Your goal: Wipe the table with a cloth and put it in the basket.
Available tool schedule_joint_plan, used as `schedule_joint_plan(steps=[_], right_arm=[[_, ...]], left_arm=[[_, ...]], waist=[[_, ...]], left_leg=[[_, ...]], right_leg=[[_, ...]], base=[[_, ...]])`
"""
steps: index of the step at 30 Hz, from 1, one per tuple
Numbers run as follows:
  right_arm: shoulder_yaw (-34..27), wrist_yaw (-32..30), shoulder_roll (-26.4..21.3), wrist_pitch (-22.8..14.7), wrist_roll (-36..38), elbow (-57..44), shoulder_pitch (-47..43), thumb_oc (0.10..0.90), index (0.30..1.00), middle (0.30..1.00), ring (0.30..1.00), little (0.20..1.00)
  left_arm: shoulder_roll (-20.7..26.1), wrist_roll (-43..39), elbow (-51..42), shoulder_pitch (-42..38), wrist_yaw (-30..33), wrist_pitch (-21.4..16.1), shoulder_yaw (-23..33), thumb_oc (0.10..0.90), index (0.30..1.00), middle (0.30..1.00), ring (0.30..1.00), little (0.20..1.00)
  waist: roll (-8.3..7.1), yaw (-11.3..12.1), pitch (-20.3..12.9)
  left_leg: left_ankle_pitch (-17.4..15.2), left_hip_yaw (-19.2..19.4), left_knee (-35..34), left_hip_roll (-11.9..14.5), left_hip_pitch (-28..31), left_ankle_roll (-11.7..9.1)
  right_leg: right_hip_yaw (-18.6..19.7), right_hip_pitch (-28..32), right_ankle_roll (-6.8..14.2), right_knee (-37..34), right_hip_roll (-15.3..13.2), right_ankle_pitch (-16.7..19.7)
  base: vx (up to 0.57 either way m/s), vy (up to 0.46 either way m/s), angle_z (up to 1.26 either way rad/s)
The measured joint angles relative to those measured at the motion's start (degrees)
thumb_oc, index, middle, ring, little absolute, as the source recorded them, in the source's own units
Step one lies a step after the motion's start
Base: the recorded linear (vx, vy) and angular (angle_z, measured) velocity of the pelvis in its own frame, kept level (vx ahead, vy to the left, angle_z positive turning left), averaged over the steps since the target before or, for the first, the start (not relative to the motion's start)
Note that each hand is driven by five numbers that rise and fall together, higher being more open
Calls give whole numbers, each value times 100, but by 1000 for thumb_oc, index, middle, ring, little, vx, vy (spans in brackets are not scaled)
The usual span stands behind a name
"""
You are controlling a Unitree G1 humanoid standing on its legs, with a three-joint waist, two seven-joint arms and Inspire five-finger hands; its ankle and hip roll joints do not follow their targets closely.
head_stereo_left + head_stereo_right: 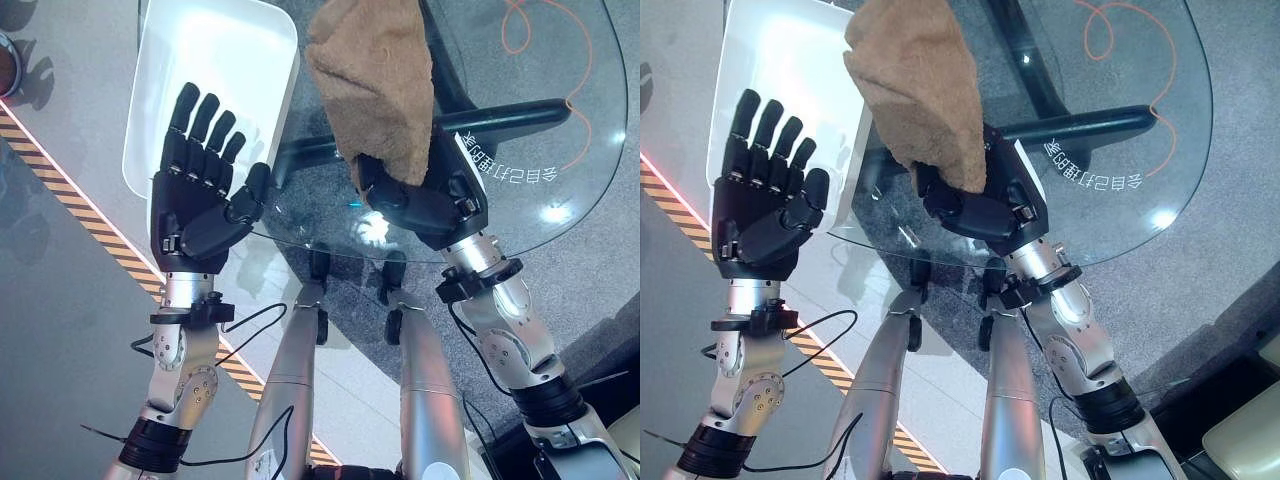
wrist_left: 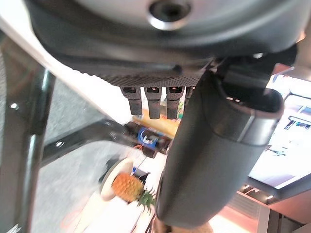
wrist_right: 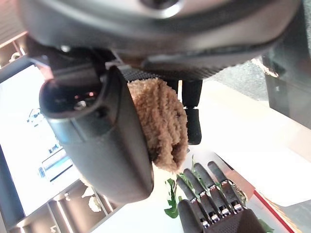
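Note:
I expect the brown cloth (image 1: 372,62) to stay bunched in a thick roll when I carry it to the basket, because its creased length (image 1: 388,125) already hangs gathered and narrow.
A brown fluffy cloth (image 1: 372,80) hangs over my right hand (image 1: 415,205), which is raised above the round glass table (image 1: 560,120) and shut on the cloth's lower end. The right wrist view shows the thumb and fingers (image 3: 192,114) pinching the brown cloth (image 3: 163,124). My left hand (image 1: 205,185) is held up open with straight fingers, just in front of the white basket (image 1: 215,70) at the table's left edge. It holds nothing.
An orange line (image 1: 535,40) printed on the glass loops near its edge. A black table leg (image 1: 480,125) shows through the top. A yellow-and-black striped line (image 1: 90,230) runs across the floor at the left.

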Motion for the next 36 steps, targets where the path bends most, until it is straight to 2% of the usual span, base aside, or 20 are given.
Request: schedule_joint_plan(steps=[3,6,12,19,27,36], right_arm=[[44,20,-100,32,0,6,133,100,300,300,300,200],[203,122,-128,74,0,7,205,100,300,300,300,200],[517,159,-238,161,-252,11,22,100,300,300,300,200],[589,157,-279,358,-507,11,-276,100,300,300,300,200],[832,69,-333,396,-755,20,-352,100,300,300,300,200],[1046,-347,-564,665,-1384,47,-503,100,300,300,300,200]], left_arm=[[18,-366,0,-4,-545,84,-47,800,900,900,900,900],[213,-571,1,-63,-861,116,-372,800,900,900,900,900],[241,-680,17,-439,-1086,239,-726,800,900,900,900,900],[247,-1308,35,-469,-1570,444,-897,800,900,900,900,900],[258,-1323,112,-587,-1680,501,-1129,800,900,900,900,900],[283,-1577,322,-587,-1735,612,-1177,800,900,900,900,900]], waist=[[-2,-47,1],[-2,-121,1],[-2,-151,1],[-2,-171,1],[-2,-223,1],[-2,-236,1]], left_leg=[[-11,37,-5,5,-1,17],[-11,111,-18,8,-4,19],[-31,149,-17,5,-14,47],[-36,166,-24,-1,-43,54],[-37,200,-83,-10,-50,56],[-36,223,-101,-10,-48,56]], right_leg=[[62,0,42,-59,12,32],[96,-1,46,-84,14,79],[115,-21,60,-92,12,73],[138,-65,65,-93,9,70],[240,-127,73,-93,8,67],[239,-142,73,-94,9,68]], base=[[-3,8,-8],[-3,10,-8],[-1,3,-2],[0,0,0],[-1,7,-2],[0,0,0]])
